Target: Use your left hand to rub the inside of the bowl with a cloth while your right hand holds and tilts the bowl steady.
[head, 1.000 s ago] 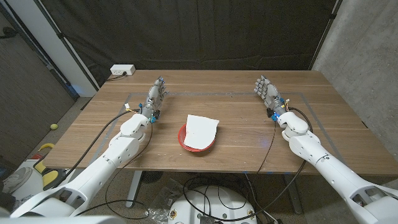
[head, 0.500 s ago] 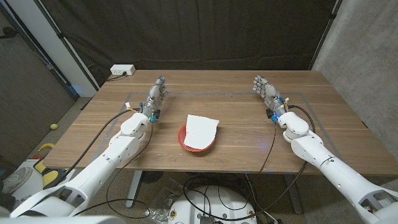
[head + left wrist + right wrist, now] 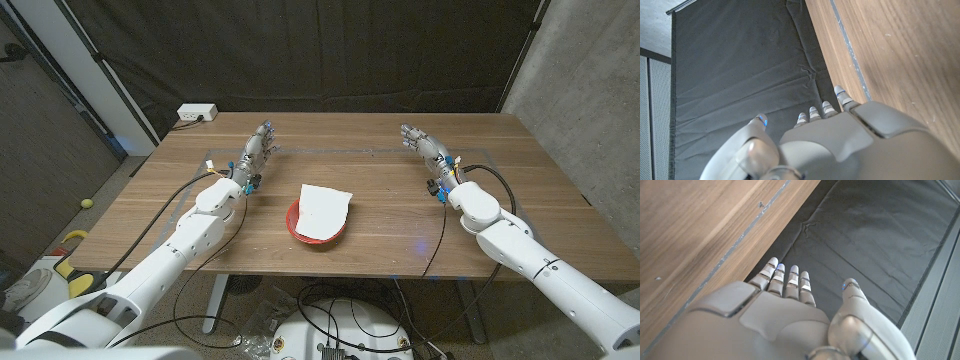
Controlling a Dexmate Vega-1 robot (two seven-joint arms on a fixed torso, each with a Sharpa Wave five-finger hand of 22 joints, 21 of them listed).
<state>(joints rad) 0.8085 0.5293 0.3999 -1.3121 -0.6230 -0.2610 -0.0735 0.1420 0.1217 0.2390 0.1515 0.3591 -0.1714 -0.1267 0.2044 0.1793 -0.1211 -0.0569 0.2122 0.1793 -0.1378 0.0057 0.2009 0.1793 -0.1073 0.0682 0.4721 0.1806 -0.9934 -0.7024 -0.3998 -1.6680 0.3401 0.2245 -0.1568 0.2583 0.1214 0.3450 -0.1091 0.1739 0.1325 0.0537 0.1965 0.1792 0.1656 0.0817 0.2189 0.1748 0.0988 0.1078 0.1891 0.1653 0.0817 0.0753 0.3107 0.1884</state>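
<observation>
I expect the bowl to be empty inside when I lift the cloth off, because the white cloth lies flat [image 3: 324,211] across the red bowl's rim [image 3: 293,222].
A red bowl [image 3: 300,232] sits near the table's front middle in the head view. A white cloth [image 3: 322,208] lies folded over it and hides most of its inside. My left hand [image 3: 254,153] stands well to the left of the bowl and farther back, fingers straight and apart, holding nothing. My right hand [image 3: 427,148] is far off to the bowl's right, also farther back, fingers spread and empty. The wrist views show the palm side of my left hand [image 3: 840,140] and my right hand [image 3: 775,315] above bare wood, fingers extended.
A white power strip [image 3: 197,113] lies at the table's far left corner. Grey tape lines [image 3: 330,152] mark a rectangle on the wooden table [image 3: 380,215]. A black curtain [image 3: 330,50] hangs behind the table. Cables run along both forearms.
Both hands have turned and tilted slightly, the right one shifting a little to the left and front. Bowl and cloth have not moved.
</observation>
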